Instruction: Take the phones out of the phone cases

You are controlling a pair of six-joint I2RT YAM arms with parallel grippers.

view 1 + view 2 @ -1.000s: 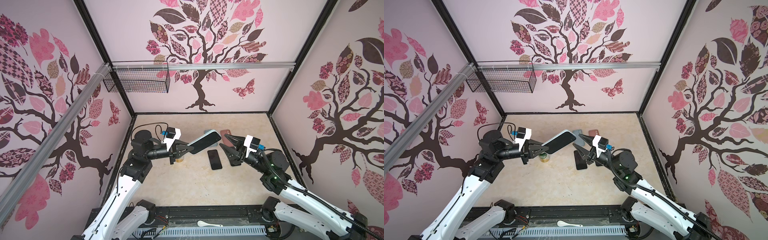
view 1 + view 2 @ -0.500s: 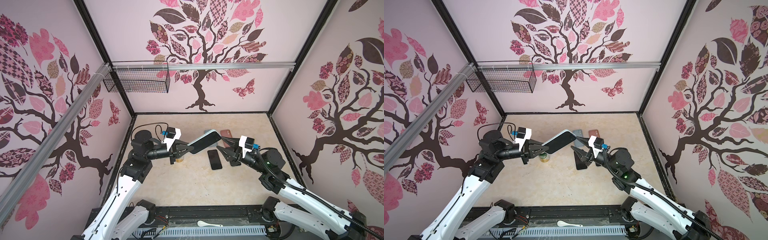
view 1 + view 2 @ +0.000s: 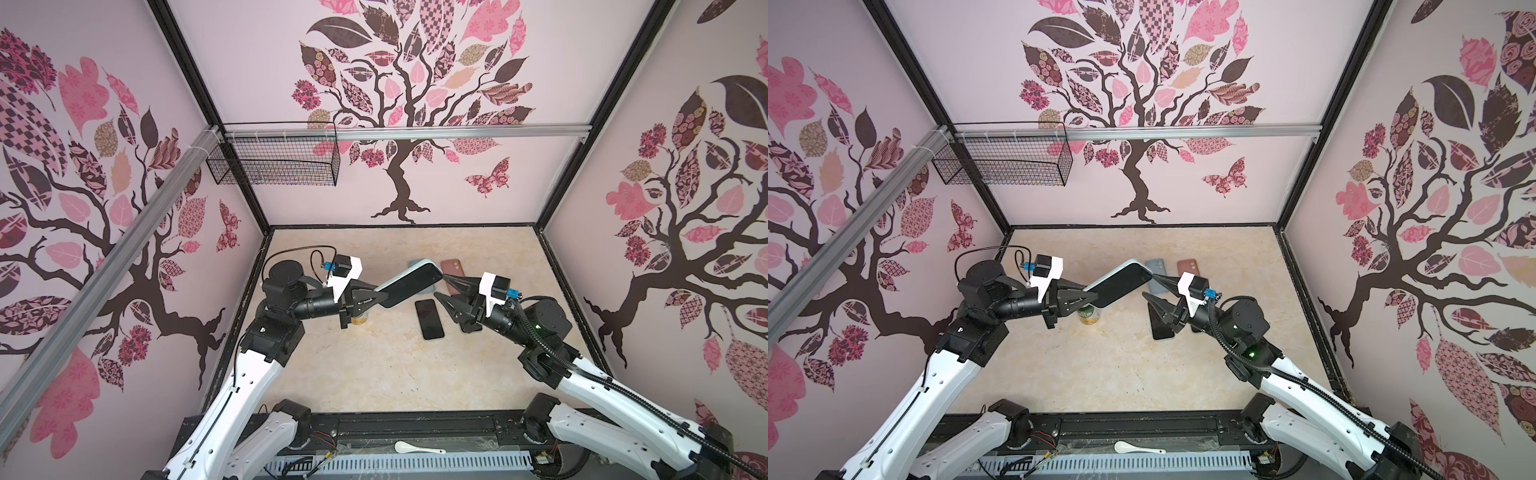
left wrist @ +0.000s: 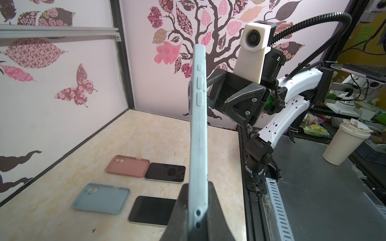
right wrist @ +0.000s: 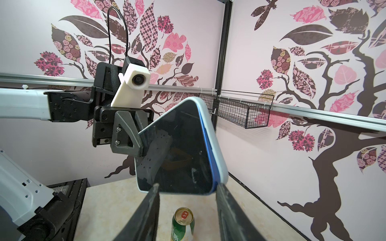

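The phone's far corner (image 3: pixel 437 274) touches only the ends of my right gripper's fingers (image 3: pixel 442 289), so next my left gripper tips the phone and my right gripper moves in farther toward it.
A phone (image 3: pixel 409 284) (image 3: pixel 1119 284) in a light blue phone case (image 4: pixel 199 135) is held up in the air above the table, tilted. My left gripper (image 3: pixel 376 297) (image 3: pixel 1090 297) (image 4: pixel 198 187) is shut on its near end, one pad flat on the dark screen (image 5: pixel 181 150). The case's blue rim (image 5: pixel 215 152) runs along one long side. My right gripper (image 3: pixel 441 289) (image 3: pixel 1150 286) (image 5: pixel 187 185) is open, and its two fingers stand by the phone's far end, one tip at a corner and the other below it on the screen side. Whether they touch it I cannot tell.
On the table under the phone lie an empty blue case (image 4: pixel 102 198), an empty pink case (image 4: pixel 127 165) and two bare phones (image 4: pixel 152 210) (image 4: pixel 166 172). A green can (image 5: pixel 183 224) (image 3: pixel 1089 314) stands below the left gripper. A wire basket (image 3: pixel 274 162) hangs on the back rail.
My right gripper has moved left, up to the far end of the raised phone. The left gripper and the phone have stayed in place.
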